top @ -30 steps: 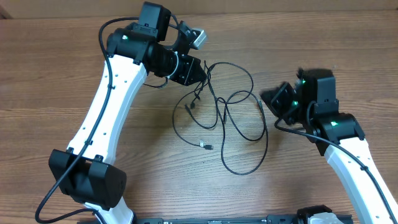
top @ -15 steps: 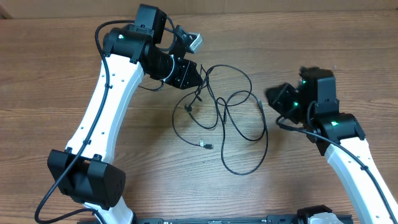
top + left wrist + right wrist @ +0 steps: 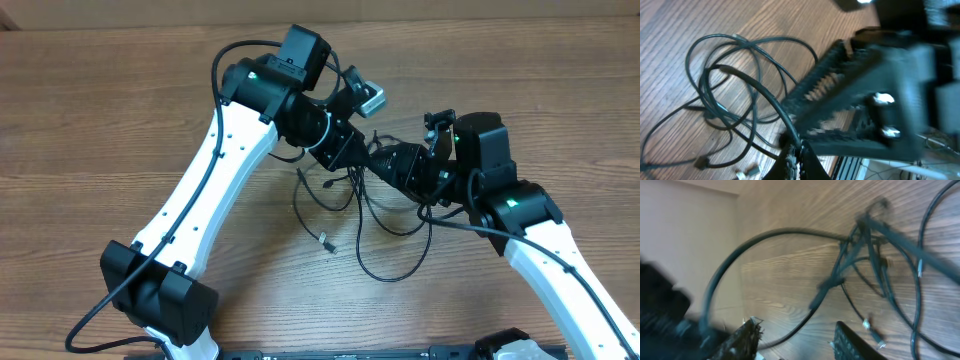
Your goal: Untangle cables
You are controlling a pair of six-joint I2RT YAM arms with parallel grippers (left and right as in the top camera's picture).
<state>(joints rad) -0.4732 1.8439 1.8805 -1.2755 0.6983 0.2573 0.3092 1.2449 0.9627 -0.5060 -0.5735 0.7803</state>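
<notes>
My left gripper crowds my right gripper's fingers over the tangled loops (image 3: pixel 722 102), so next my right gripper grabs the strand of cable (image 3: pixel 792 330) while my left gripper moves back.
The cables (image 3: pixel 326 239) are thin black cords lying in tangled loops on the wooden table below both grippers. My left gripper (image 3: pixel 366 158) is shut on one cable strand, which shows at its fingertips in the left wrist view (image 3: pixel 794 152). The loose loops and small plugs (image 3: pixel 720 107) lie to its left. My right gripper (image 3: pixel 398 166) is open and almost touches the left gripper. In the right wrist view its fingers (image 3: pixel 800 340) straddle a cable strand (image 3: pixel 840 275) above the table. The right gripper's open fingers (image 3: pixel 840 95) fill the right part of the left wrist view.
The wooden table (image 3: pixel 100 150) stretches to all sides. The left arm's white links (image 3: pixel 210 190) cross the table's left half. The right arm (image 3: pixel 540 240) comes in from the lower right. A wall edge (image 3: pixel 685 240) shows in the right wrist view.
My left gripper has moved right with its cable strand, leaving the loops about where they were. My right gripper has swung left to meet it over the cables.
</notes>
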